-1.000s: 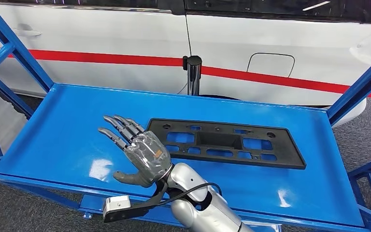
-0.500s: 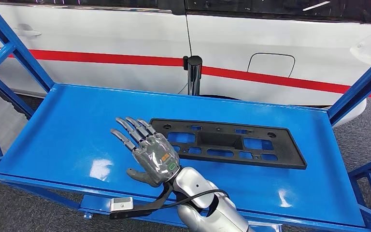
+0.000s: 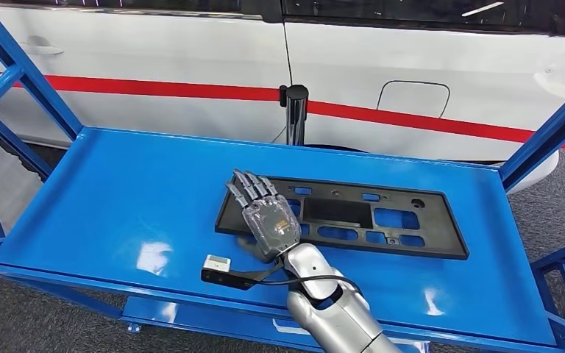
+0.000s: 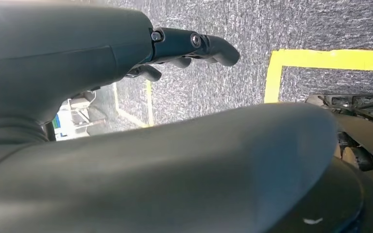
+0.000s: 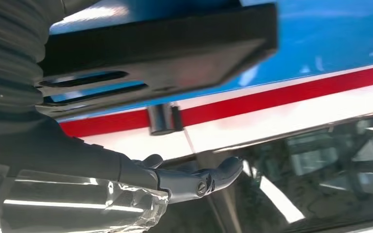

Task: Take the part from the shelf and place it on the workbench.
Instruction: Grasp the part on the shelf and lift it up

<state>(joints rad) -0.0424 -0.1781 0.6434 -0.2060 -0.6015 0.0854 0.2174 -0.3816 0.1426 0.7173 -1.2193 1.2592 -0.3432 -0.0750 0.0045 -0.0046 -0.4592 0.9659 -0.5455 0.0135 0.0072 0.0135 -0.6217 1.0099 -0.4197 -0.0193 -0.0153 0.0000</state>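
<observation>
The long black part [image 3: 435, 220] will tilt up in one piece and keep straight when I raise it, because a deep, straight rim [image 3: 425, 253] runs along its near edge.
The part [image 3: 382, 220] is a long black plastic plate with several cut-outs, lying flat on the blue shelf [image 3: 118, 191]. My right hand [image 3: 265, 217] reaches across the part's left end, fingers straight and spread above it and the thumb at its near edge. In the right wrist view the part [image 5: 165, 43] passes close by the palm, while the fingers [image 5: 194, 179] stay stretched out and apart from it. In the left wrist view my left hand [image 4: 184, 46] hangs over the grey floor, fingers loosely bent and holding nothing.
Slanted blue frame struts rise at the shelf's left [image 3: 15, 73] and right [image 3: 552, 132] ends. Behind the shelf stand a chrome post [image 3: 294, 114] with a red barrier belt and a white car. Bare shelf surface lies left of the part.
My right hand has moved right and forward from the bare shelf onto the part's left end. The part's left end has shifted slightly.
</observation>
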